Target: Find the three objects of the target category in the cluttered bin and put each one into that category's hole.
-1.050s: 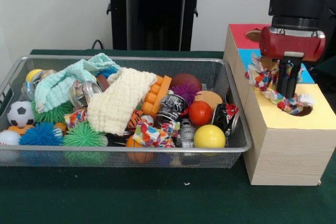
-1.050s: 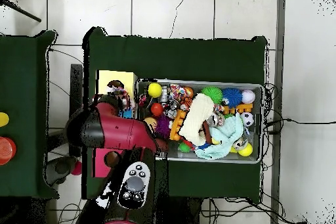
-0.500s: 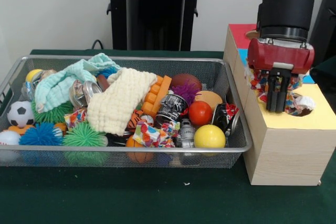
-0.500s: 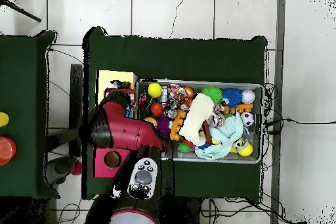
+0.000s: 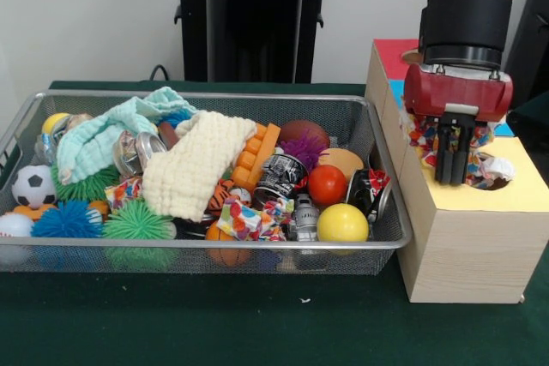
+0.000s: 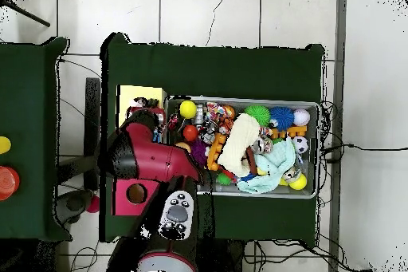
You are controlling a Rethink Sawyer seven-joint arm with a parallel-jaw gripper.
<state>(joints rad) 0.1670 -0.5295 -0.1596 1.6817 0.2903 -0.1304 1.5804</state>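
My gripper will pull the confetti-print paper (image 5: pixel 424 133) away and free in one heap, because only one crumpled paper end (image 5: pixel 492 170) dips into the yellow hole.
My gripper (image 5: pixel 452 179) hangs over the yellow section of the wooden box (image 5: pixel 467 246), just left of its hole (image 5: pixel 500 181). The fingers (image 5: pixel 443 156) are closed, with nothing clamped between them. A multicoloured crumpled strip of paper lies across the box top behind the fingers, one end in the hole. Similar patterned paper pieces (image 5: pixel 243 219) lie in the wire bin (image 5: pixel 206 244). In the overhead view the red arm (image 6: pixel 147 161) covers the gripper; the box's yellow and red ends show.
The bin holds a cream knitted cloth (image 5: pixel 193 169), a mint cloth (image 5: pixel 107 130), spiky balls (image 5: pixel 133 222), a soccer ball (image 5: pixel 33 184), red (image 5: pixel 327 184) and yellow (image 5: pixel 342 223) balls, cans (image 5: pixel 279 179) and orange blocks (image 5: pixel 257 153). Red (image 5: pixel 396 53) and blue box sections lie behind.
The gripper let go of the crumpled paper at the hole, shifted slightly left and rose a little. Over the last half second almost nothing has moved.
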